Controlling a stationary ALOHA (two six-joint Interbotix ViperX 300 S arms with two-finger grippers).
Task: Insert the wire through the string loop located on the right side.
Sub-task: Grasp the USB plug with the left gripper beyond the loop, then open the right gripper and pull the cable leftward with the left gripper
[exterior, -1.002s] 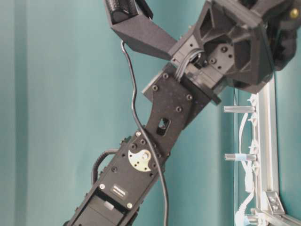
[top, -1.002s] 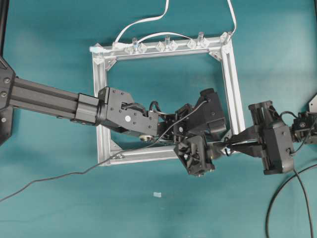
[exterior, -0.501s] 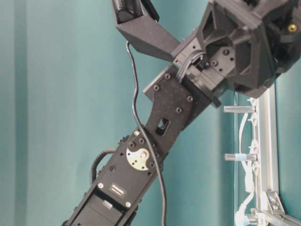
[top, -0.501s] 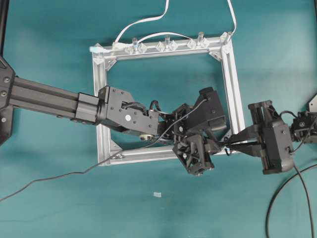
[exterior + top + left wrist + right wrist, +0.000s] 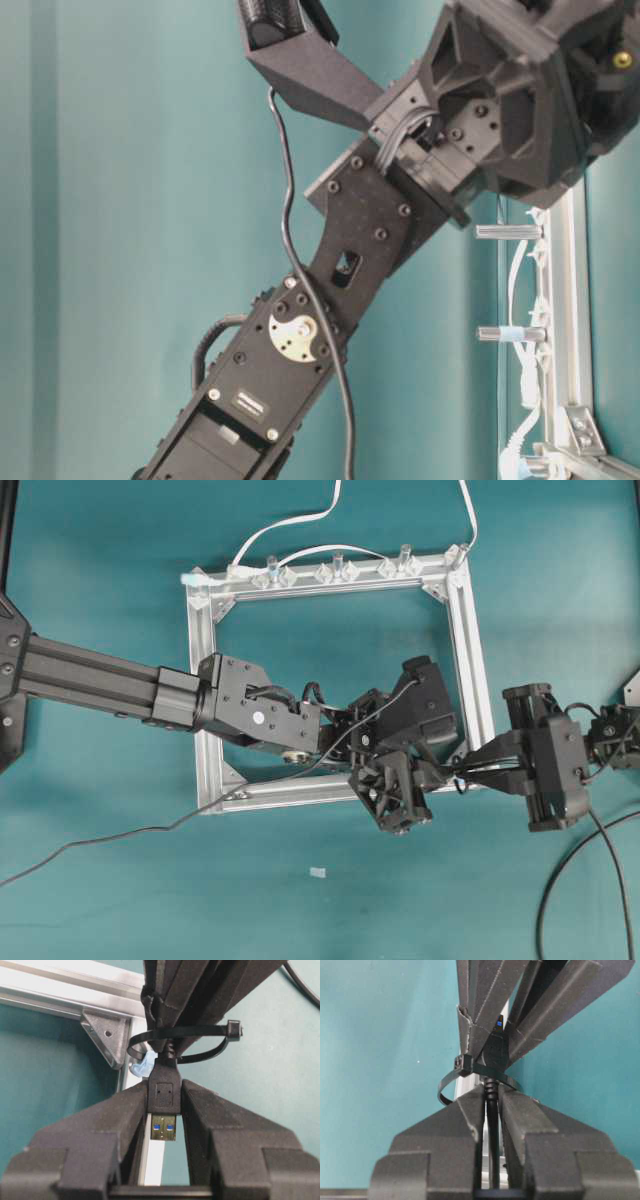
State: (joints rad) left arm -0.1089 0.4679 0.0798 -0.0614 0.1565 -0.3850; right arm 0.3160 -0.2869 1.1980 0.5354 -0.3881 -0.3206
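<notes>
The wire's cable point(image 5: 493, 1132) is pinned behind the zip-tie loop by my right gripper. So my right gripper should open before my left gripper pulls the plug point(image 5: 164, 1097) farther through.
In the left wrist view my left gripper point(image 5: 165, 1096) is shut on the black rectangular plug of the wire point(image 5: 164, 1129), silvery tip pointing at the camera. Just behind the plug, the thin dark zip-tie loop point(image 5: 200, 1033) circles the wire, beside a clear-bluish fastener point(image 5: 145, 1065) at the frame's corner. My right gripper point(image 5: 492, 1099) is shut on the wire's thin cable point(image 5: 493, 1132) on the other side of the zip-tie loop point(image 5: 449, 1085). From overhead both grippers point(image 5: 447, 770) point(image 5: 468, 768) meet tip to tip at the frame's lower right corner, hiding the loop.
A square aluminium frame point(image 5: 470, 650) lies on the teal table, with clear clips and a flat white cable point(image 5: 290, 525) along its far rail. The wire's slack point(image 5: 120, 835) trails off to the lower right. A small pale scrap point(image 5: 318, 872) lies near the front.
My left gripper's fingers have closed together onto the plug. The right gripper has stayed shut on the cable and barely moved.
</notes>
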